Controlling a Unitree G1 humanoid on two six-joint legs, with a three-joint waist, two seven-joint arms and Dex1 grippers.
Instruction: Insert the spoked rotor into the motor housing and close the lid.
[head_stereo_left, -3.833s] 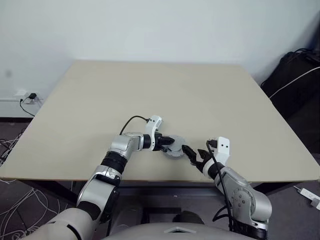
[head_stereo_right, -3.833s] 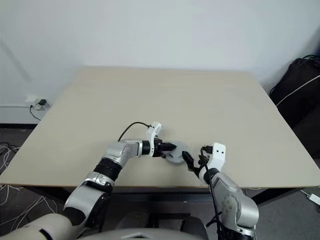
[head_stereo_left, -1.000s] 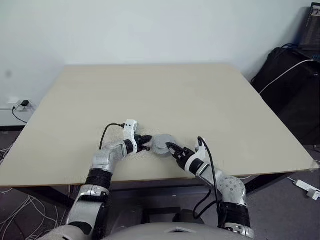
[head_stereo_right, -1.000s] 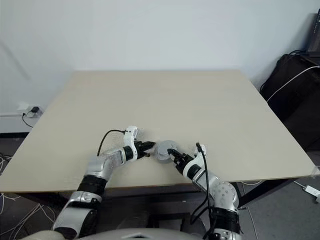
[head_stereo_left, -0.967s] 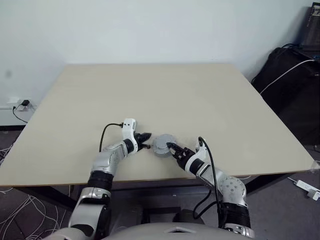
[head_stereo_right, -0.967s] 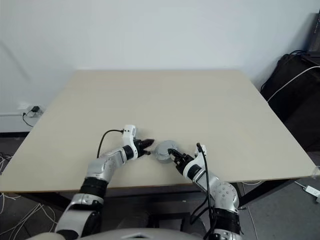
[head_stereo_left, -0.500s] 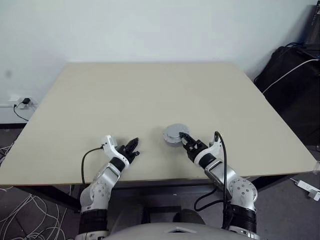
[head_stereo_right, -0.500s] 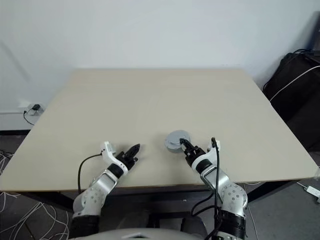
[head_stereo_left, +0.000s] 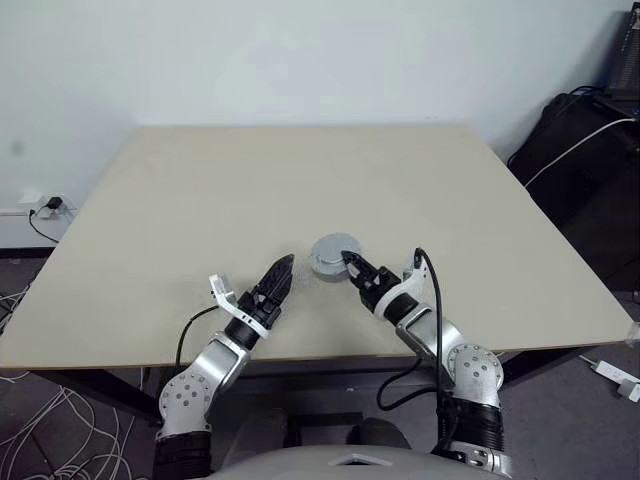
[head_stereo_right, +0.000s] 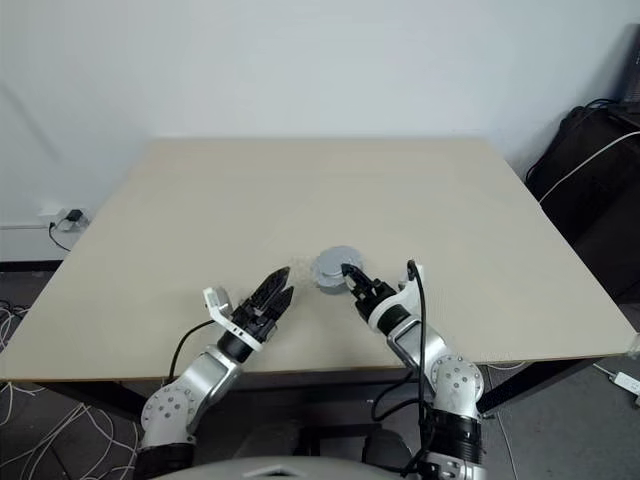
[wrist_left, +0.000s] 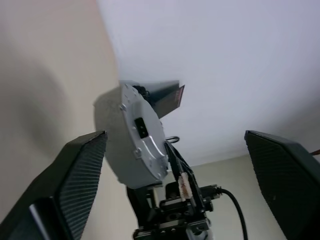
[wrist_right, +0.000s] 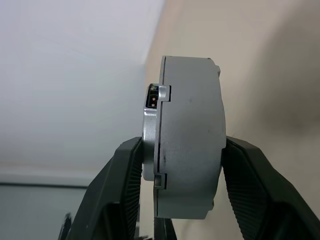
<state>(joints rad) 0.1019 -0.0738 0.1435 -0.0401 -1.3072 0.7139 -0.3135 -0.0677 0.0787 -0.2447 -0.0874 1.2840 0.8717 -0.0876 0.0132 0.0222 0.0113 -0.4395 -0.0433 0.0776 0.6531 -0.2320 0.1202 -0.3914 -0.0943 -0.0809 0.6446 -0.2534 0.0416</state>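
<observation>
The lid (wrist_left: 149, 121) is sitting flush against the motor housing's rim (wrist_left: 128, 134), so it will stay closed and move along with the housing when I carry it.
The motor housing (wrist_right: 192, 140) is a round grey puck gripped at its rim by my right gripper (wrist_right: 182, 145), near the table's front edge (head_stereo_left: 333, 255). The lid (wrist_right: 150, 145), a thin silver-grey disc, sits flush against one face of the housing. The spoked rotor is hidden. My left gripper (head_stereo_left: 280, 272) hovers just left of the housing, apart from it, open, with nothing between its fingers (wrist_left: 70, 180). In the left wrist view the housing (wrist_left: 135, 135) stands ahead of that gripper, with the right gripper below it.
The beige table (head_stereo_left: 300, 170) stretches bare behind the housing. A black bag with a white cable (head_stereo_left: 590, 150) lies on the floor at the right. A wall socket and loose cables (head_stereo_left: 45, 205) are at the left.
My left gripper has let go of the housing's left side, drawn back, rolled and opened wide. My right gripper has taken hold and raised the housing a little.
</observation>
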